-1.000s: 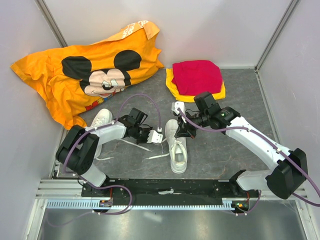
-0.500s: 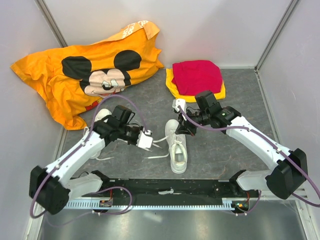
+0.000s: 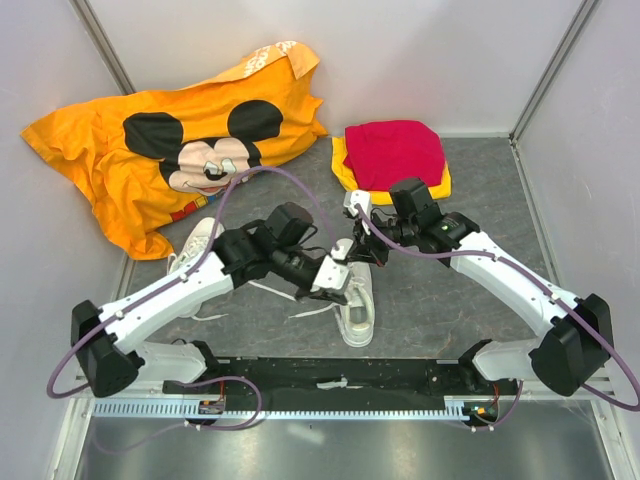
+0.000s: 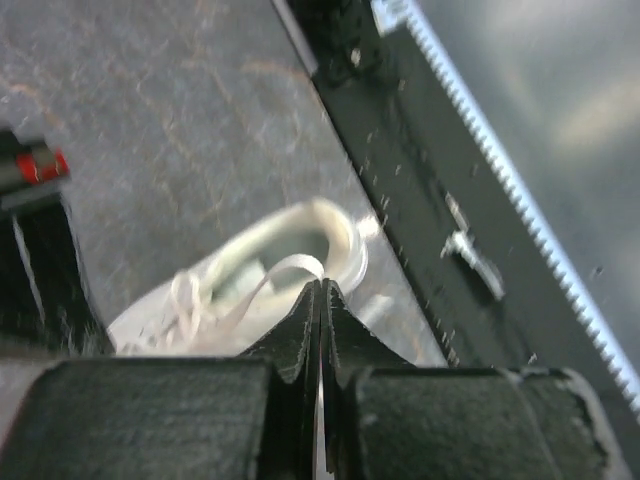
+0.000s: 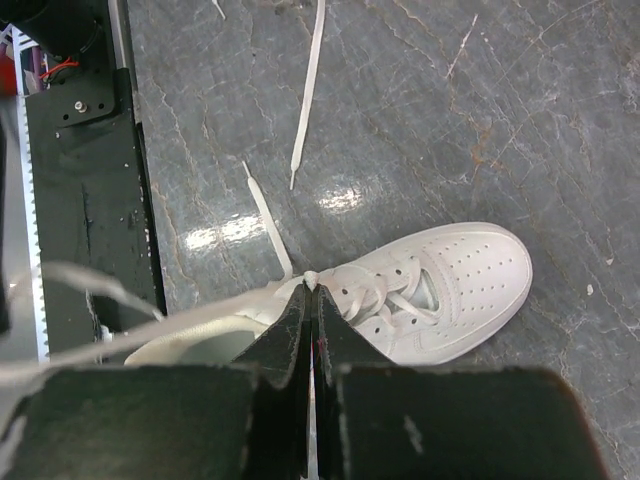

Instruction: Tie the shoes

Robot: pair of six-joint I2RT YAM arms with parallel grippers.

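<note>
The robot's right gripper is pinching a lace [image 5: 311, 279] above the shoe, so the left gripper goes on moving its own lace across until it is past the shoe's far side [image 3: 376, 313], then lets go.
One white sneaker [image 3: 358, 315] lies mid-table, toe away from the arms; it also shows in the right wrist view [image 5: 440, 290] and, blurred, in the left wrist view [image 4: 240, 285]. The other sneaker [image 3: 203, 238] lies at the left, partly under my left arm. My left gripper [image 3: 338, 283] is over the middle shoe, shut on a flat white lace [image 4: 285, 268] at its tips [image 4: 320, 285]. My right gripper [image 3: 358, 250] is above the shoe's toe end, shut on a lace [image 5: 200, 315] at its tips [image 5: 315, 283]; that lace runs taut to the left.
An orange cartoon-mouse shirt [image 3: 170, 140] lies back left. A red cloth [image 3: 392, 152] on a yellow one [image 3: 344, 172] lies back centre. Loose lace ends [image 5: 308, 95] trail on the grey table. The black base rail [image 3: 330, 375] runs along the near edge.
My left arm has swung right from just left of the middle shoe to over it, gripper shut. The right gripper has barely moved.
</note>
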